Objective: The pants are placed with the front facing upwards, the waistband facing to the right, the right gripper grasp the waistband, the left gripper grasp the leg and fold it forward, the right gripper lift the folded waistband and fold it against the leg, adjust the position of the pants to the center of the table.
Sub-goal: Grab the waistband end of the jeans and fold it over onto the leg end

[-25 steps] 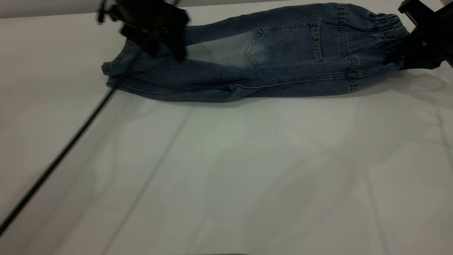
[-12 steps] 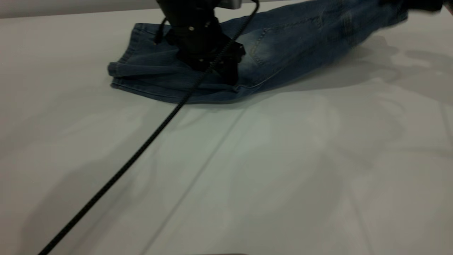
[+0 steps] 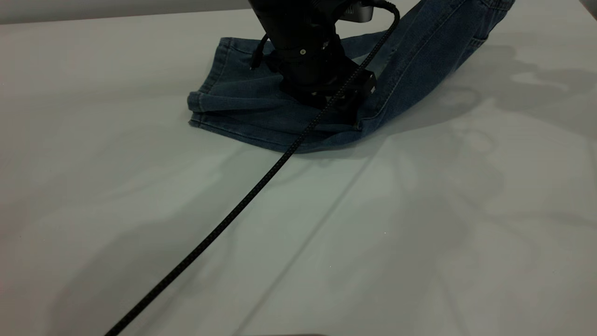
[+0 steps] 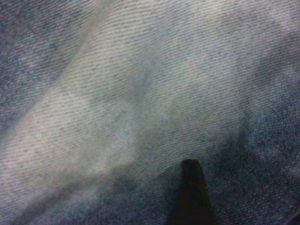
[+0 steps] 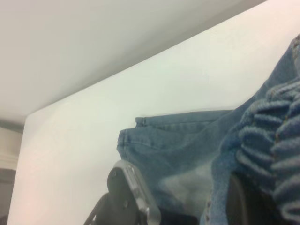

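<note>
The pants' legs are under my left gripper where the raised waistband has to come down, so next my left gripper moves back beyond the leg hems first.
The blue denim pants lie folded lengthwise at the far middle of the table, leg hems to the left. My left gripper presses down on their middle, and faded denim fills the left wrist view. From there the cloth rises steeply to the upper right and leaves the exterior view. In the right wrist view the ruffled waistband hangs bunched in my right gripper, which is shut on it high above the table. The right gripper does not show in the exterior view.
The left arm's black braided cable runs diagonally across the table from the gripper to the near left. The left arm's body shows low in the right wrist view. Pale tabletop stretches all around the pants.
The left gripper went from the leg hems rightward to the pants' middle. The right gripper lifted the waistband up out of the exterior view, and the pants slid right.
</note>
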